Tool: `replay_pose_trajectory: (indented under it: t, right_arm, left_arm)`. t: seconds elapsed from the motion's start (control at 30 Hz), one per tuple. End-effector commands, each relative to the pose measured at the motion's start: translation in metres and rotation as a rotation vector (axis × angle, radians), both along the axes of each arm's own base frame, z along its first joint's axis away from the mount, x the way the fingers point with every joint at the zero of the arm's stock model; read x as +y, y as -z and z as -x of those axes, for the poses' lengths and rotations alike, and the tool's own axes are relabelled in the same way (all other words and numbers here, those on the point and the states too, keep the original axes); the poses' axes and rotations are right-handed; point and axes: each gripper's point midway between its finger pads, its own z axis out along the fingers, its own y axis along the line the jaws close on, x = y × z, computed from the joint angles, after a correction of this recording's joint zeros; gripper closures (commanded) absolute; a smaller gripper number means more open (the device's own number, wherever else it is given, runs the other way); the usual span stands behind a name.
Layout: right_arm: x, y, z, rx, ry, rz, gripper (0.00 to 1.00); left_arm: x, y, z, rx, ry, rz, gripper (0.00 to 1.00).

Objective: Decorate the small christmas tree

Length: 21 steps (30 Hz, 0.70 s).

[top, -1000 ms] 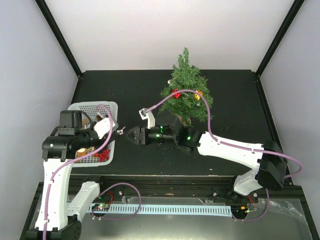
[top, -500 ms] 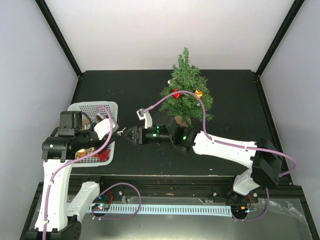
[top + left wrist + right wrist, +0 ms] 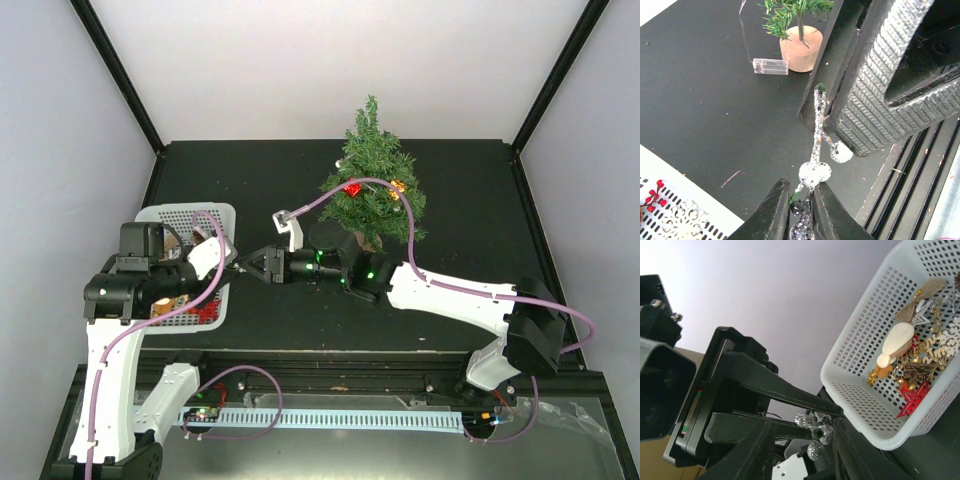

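Observation:
Next, I take the sprig's loose end point(image 3: 819, 102) with my right gripper before my left gripper opens, because my left gripper is holding the silver sprig's stem point(image 3: 802, 189) far from the tree.
The small christmas tree point(image 3: 372, 190) stands at the back of the black table, with a red ornament point(image 3: 352, 188) and a gold ornament point(image 3: 397, 187) on it. Its tan stump point(image 3: 800, 47) shows in the left wrist view. My left gripper point(image 3: 237, 262) point(image 3: 801, 186) is shut on the stem of a silver glitter berry sprig point(image 3: 815, 172), held above the table beside the basket. My right gripper point(image 3: 255, 263) point(image 3: 802, 422) faces it, jaws open on both sides of the sprig's free end point(image 3: 819, 432). Its ribbed finger pad point(image 3: 880, 100) stands just beside the sprig's tip.
A white mesh basket point(image 3: 190, 212) point(image 3: 840, 375) at the left holds several ornaments, among them a red star point(image 3: 912, 395) and a wooden figure point(image 3: 897, 342). A clear plastic battery box point(image 3: 771, 66) with a wire lies beside the stump. A slotted rail point(image 3: 920, 165) runs along the near edge.
My right gripper has moved left towards the left gripper, and its open jaws now stand around the sprig's tip. The left arm has stayed in place.

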Motion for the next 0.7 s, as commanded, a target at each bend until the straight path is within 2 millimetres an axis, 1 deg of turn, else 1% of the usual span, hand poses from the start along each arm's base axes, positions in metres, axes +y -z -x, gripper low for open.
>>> replay_pose_trajectory:
  t: [0.0,0.07,0.23,0.4,0.6,0.67]
  right_arm:
    - [0.0005,-0.0214,0.0049,-0.022,-0.023,-0.067,0.69]
    - [0.0015,-0.0215,0.0055,-0.021,-0.027,-0.071,0.75]
    - [0.0021,-0.023,0.0059,-0.022,-0.032,-0.075,0.87]
    - [0.0033,-0.0189,0.006,-0.014,-0.034,-0.07,0.98]
    - [0.0015,-0.0146,0.005,-0.017,-0.023,-0.06,0.99]
    - [0.0,-0.0142,0.0046,-0.023,-0.017,-0.055,0.99]
  left_arm:
    - [-0.0037,-0.0066,0.0055,0.0,0.014,0.02,0.85]
    - [-0.0036,-0.0065,0.0052,0.002,0.013,0.02,0.85]
    - [-0.0036,-0.0067,0.0048,0.002,0.011,0.02,0.84]
    - [-0.0036,-0.0071,0.0045,0.001,0.009,0.02,0.84]
    - [-0.0034,-0.0073,0.0049,-0.003,0.007,0.018,0.83]
    - [-0.0032,-0.0079,0.0048,-0.006,0.005,0.018,0.81]
